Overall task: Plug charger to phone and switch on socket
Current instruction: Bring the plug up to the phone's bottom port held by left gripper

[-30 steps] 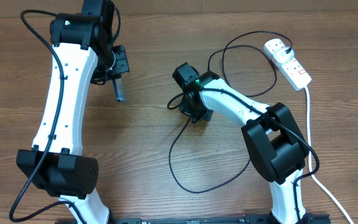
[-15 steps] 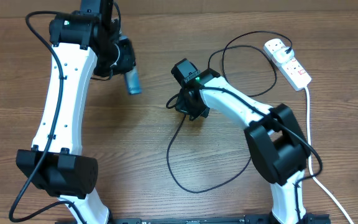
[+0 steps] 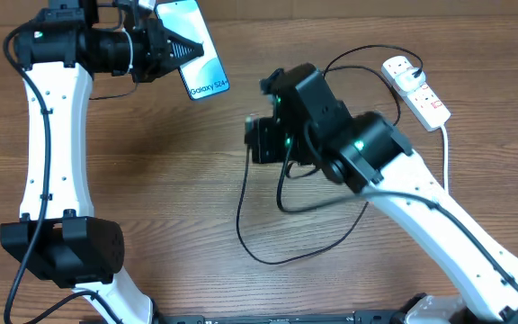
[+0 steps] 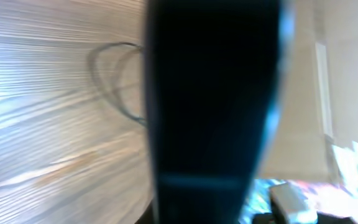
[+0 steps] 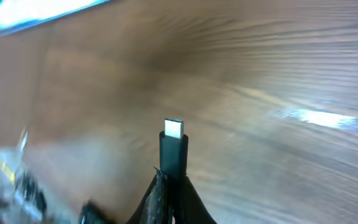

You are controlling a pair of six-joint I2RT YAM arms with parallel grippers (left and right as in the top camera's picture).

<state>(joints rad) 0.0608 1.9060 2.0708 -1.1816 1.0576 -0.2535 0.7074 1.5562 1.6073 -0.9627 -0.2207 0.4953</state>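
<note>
Next, I straighten the phone with my left gripper and bring it to the silver tip [image 5: 174, 128], since the phone's bottom edge [image 3: 209, 94] slants, apart from the charger's connector.
My left gripper [image 3: 174, 47] is shut on the phone [image 3: 199, 51] and holds it raised at the back of the table, its light blue "Galaxy S24" screen facing up. In the left wrist view the phone [image 4: 213, 106] is a dark blurred slab filling the middle. My right gripper [image 3: 257, 144] is shut on the charger's connector [image 5: 174, 152], whose silver tip sticks up between the fingers. The black cable [image 3: 259, 225] loops over the table and runs to the plug in the white socket [image 3: 416, 90] at the back right. The phone and the connector are apart.
The wooden table [image 3: 178, 207] spans the view. The socket's thick white cord [image 3: 448, 180] runs down the right side. My right arm [image 3: 403, 180] crosses the right half of the table.
My left arm has lifted and turned the phone so its screen faces up. My right arm has risen with the connector, drawing the cable up with it.
</note>
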